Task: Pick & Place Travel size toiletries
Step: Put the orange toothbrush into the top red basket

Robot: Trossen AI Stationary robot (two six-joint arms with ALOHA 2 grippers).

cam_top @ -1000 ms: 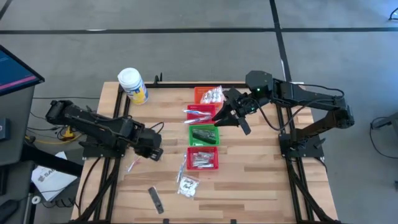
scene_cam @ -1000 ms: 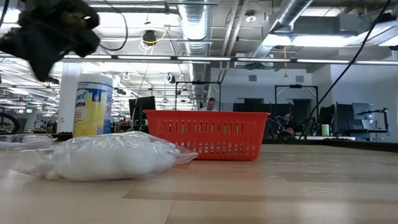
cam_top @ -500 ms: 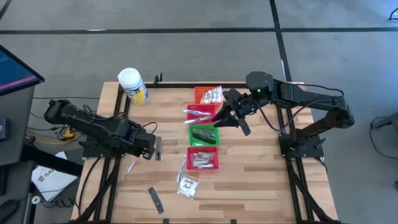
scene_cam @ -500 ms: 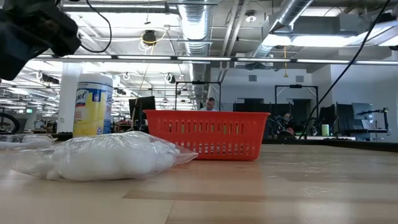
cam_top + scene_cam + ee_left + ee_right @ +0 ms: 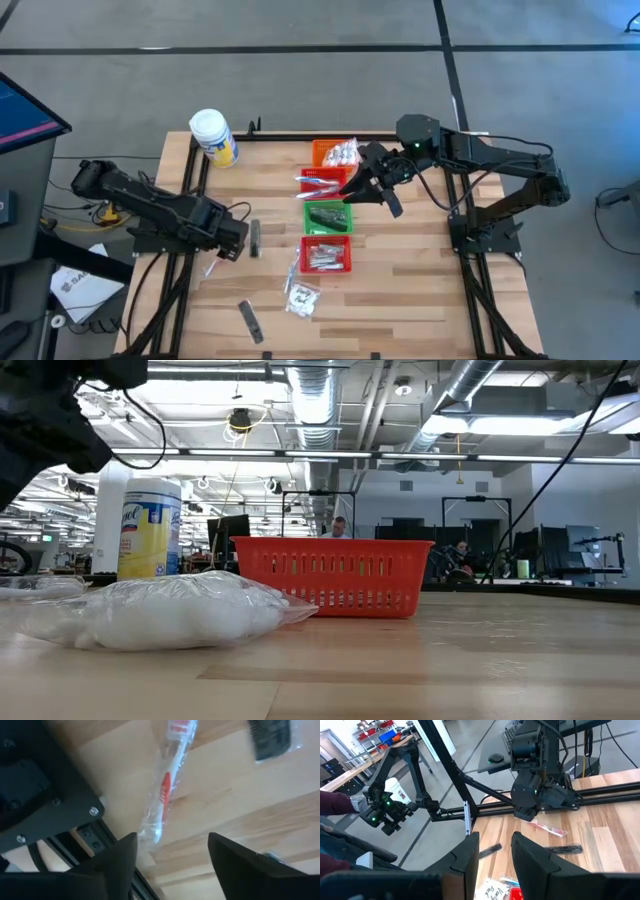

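The toothbrush's narrow width has my left gripper's open fingers lined up across it, clear of the dark strip. I should keep going down until the fingers close around the toothbrush's handle.
My left gripper hangs open, pointing down over the table's left part. It touches nothing. Under it lies a red-and-white toothbrush in a clear wrapper, flat on the wood near the dark frame rail. A dark flat strip lies just right of the gripper. Clear sachets and a second dark strip lie nearer the front edge. My right gripper hovers open above the row of baskets, with nothing between its fingers.
Four small baskets stand in a row down the middle: orange, red, green and red, all holding items. A white jar with a yellow label stands at the far left corner. In the low view a sachet lies close by.
My left gripper has gone toward the table's left edge and a little down. The dark strip that it covered a second ago now lies in plain view on the wood, just to its right. My right arm has kept still.
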